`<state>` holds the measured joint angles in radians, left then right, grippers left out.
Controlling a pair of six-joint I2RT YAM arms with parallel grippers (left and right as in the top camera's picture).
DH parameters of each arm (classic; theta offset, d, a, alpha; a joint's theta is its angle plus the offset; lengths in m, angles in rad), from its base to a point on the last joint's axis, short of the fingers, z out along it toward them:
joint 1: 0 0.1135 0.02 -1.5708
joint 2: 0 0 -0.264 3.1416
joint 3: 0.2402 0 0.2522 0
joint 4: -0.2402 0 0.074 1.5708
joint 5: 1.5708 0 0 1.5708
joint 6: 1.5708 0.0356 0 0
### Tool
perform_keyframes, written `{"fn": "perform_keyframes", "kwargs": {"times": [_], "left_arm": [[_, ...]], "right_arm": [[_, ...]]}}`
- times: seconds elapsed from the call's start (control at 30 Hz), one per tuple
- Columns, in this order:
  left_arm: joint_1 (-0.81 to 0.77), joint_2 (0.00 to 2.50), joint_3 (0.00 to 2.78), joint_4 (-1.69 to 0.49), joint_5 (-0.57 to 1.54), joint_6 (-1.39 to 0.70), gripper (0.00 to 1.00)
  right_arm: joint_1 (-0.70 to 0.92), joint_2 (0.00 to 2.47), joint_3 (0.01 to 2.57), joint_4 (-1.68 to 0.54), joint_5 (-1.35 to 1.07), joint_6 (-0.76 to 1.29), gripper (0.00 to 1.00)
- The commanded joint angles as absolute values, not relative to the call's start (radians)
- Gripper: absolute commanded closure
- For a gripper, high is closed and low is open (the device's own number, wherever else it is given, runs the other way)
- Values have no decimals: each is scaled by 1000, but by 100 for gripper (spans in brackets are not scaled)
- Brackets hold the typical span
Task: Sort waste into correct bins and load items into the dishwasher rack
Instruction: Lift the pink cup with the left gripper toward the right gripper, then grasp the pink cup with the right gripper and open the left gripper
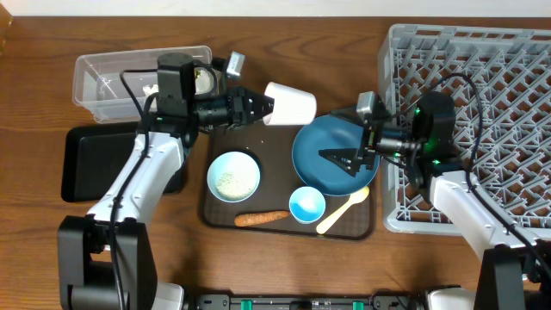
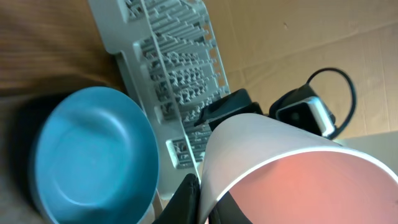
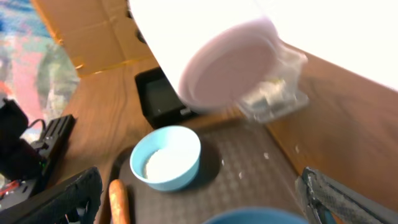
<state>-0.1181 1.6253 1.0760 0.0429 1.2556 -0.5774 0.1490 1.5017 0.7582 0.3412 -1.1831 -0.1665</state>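
My right gripper should grab the cup's loose end (image 1: 307, 109) and take the pink-and-white cup to the dishwasher rack (image 1: 499, 112), because my left gripper is holding the cup far from there.
My left gripper (image 1: 261, 105) (image 2: 202, 206) is shut on the rim of the pink-and-white cup (image 1: 291, 103) (image 2: 280, 155), which it holds on its side above the back of the brown tray (image 1: 288, 231). My right gripper (image 1: 337, 162) (image 3: 205, 208) hangs open over the dark-blue plate (image 1: 331, 148) (image 2: 93, 155) with nothing between its fingers. A light-blue bowl holding rice (image 1: 233, 176) (image 3: 166, 155), a smaller empty bowl (image 1: 306, 204), the carrot (image 1: 262, 218) (image 3: 118, 199) and the cream spoon (image 1: 343, 212) lie on the tray.
The grey dishwasher rack (image 1: 482, 86) (image 2: 174, 62) fills the right side. A clear tub (image 1: 112, 82) (image 3: 280, 93) stands at the back left, with the black tray (image 1: 95, 164) (image 3: 161, 93) in front of it. Small bright specks (image 3: 267, 155) dot the brown tray.
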Motion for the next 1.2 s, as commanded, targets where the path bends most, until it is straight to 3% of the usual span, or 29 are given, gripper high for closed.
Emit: {"fn": "perform_keyframes", "kwargs": {"times": [0.0, 0.17, 0.63, 1.17], "left_arm": [[-142, 1637, 1085, 47, 1299, -582, 91], [-175, 1637, 1085, 47, 1312, -589, 91], [-200, 1637, 1085, 47, 1350, -589, 91], [-200, 1637, 1085, 47, 1331, -589, 90]], "right_arm": [[194, 1506, 772, 403, -1206, -181, 1], [230, 1506, 772, 465, -1063, -181, 1], [231, 1506, 772, 619, -1059, -168, 9], [231, 1506, 772, 691, -1234, -155, 17]]}}
